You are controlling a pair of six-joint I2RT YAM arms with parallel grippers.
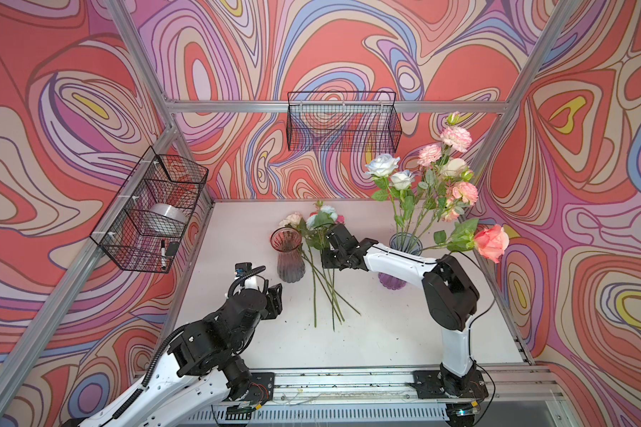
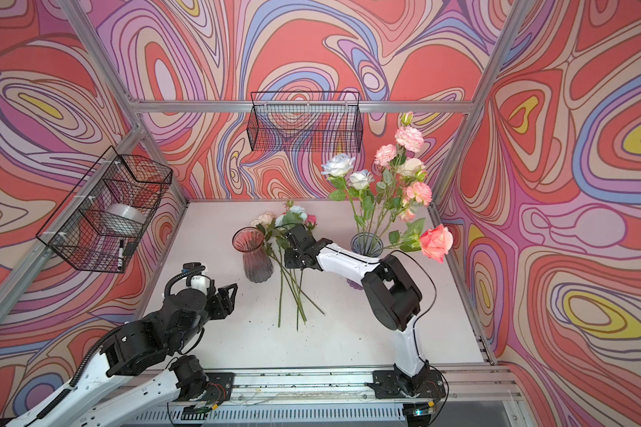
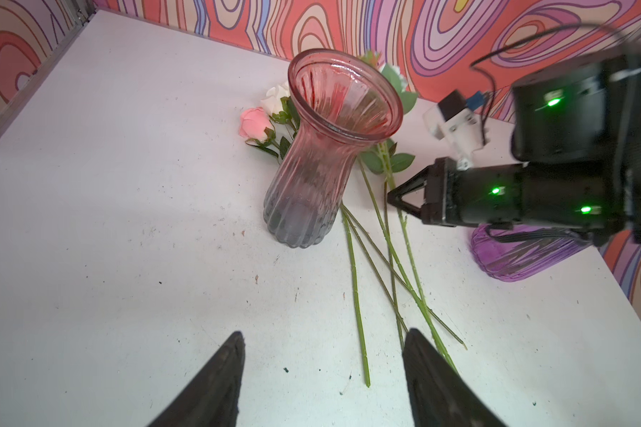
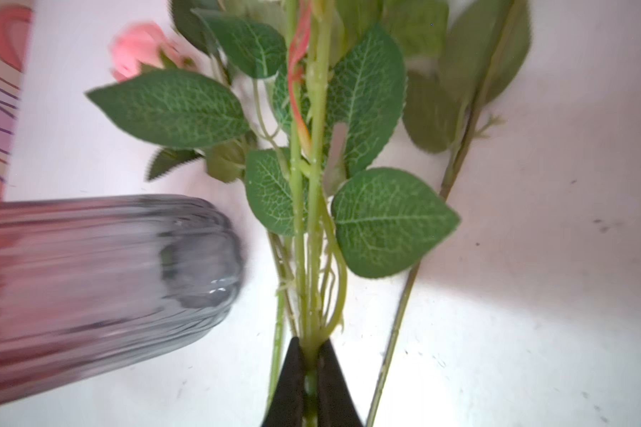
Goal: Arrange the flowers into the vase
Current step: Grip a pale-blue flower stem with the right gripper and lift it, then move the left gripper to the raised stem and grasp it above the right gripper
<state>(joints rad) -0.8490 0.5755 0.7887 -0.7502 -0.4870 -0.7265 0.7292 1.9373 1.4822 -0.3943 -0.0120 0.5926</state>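
I should raise the flat green flower stem [image 4: 309, 284] upright with my right gripper and pass it to my left gripper, because the pink vase [image 1: 290, 261] is on my left gripper's side.
Several flowers [image 1: 321, 236] lie on the white table [image 1: 262, 334], stems fanned toward the front. My right gripper [image 1: 331, 236] [image 4: 310, 342] is shut on a green flower stem [image 4: 317, 207] among them, just right of the empty pink ribbed vase [image 1: 287, 255] [image 3: 326, 148]. Behind the right arm, a purple vase [image 1: 404, 242] holds several flowers [image 1: 432, 173], and a coral rose [image 1: 491, 242] leans out to its right. Well above the table, front left of the pink vase, my left gripper [image 1: 276, 295] [image 3: 322, 334] is open and holds nothing.
A wire basket [image 1: 343, 122] hangs on the back wall. Another wire basket [image 1: 152, 210] on the left wall holds a tape roll and a marker. Aluminium frame posts edge the table, and the arms' rail [image 1: 348, 384] runs along the front.
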